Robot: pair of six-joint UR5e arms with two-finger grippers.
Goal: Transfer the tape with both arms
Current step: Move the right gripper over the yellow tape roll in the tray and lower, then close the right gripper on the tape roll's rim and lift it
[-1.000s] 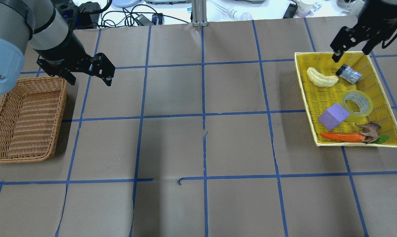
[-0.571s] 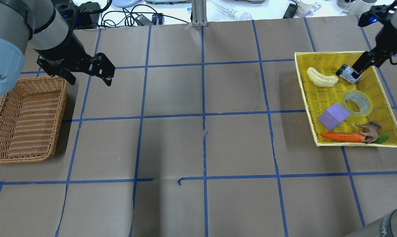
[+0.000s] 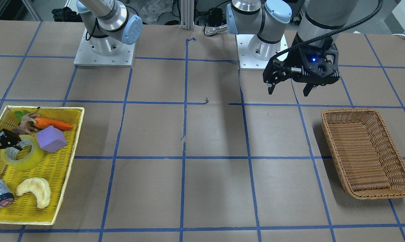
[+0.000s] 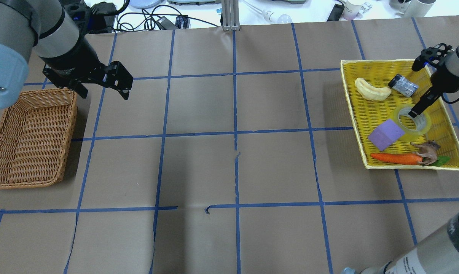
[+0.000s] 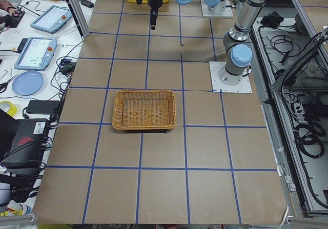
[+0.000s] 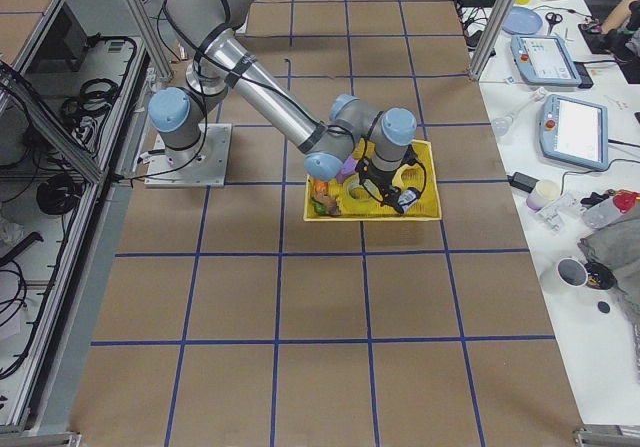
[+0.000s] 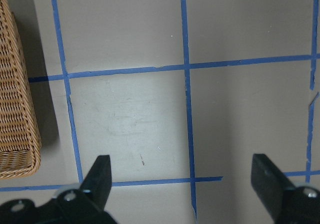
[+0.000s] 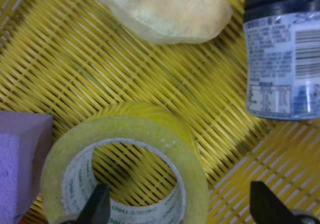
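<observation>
The purple cube stands next to the tape's uncovered rim (image 3: 40,149), so the tape (image 3: 33,158) should come free when I lift it and leave the cube where it is.
The tape (image 4: 422,128) is a yellow translucent roll lying flat in the yellow tray (image 4: 381,62); it also shows in the front view (image 3: 28,161) and fills the lower left of the right wrist view (image 8: 165,149). My right gripper (image 4: 419,109) is open and low over the tape. In the right wrist view (image 8: 182,209) one finger stands inside the ring's hole and the other outside its wall. It sits at the left edge of the front view (image 3: 1,148). My left gripper (image 4: 103,93) is open and empty, hovering above the bare table beside the wicker basket (image 4: 27,140).
The tray also holds a peeled banana piece (image 4: 372,89), a dark jar (image 4: 402,84), a purple cube (image 4: 385,134) touching the tape, a carrot (image 4: 395,158) and a brown toy animal (image 4: 427,150). The wicker basket (image 3: 367,151) stands at the robot's left end.
My right gripper has come from above the tray's far edge, past the dark jar, down onto the tape. The left arm has not moved.
</observation>
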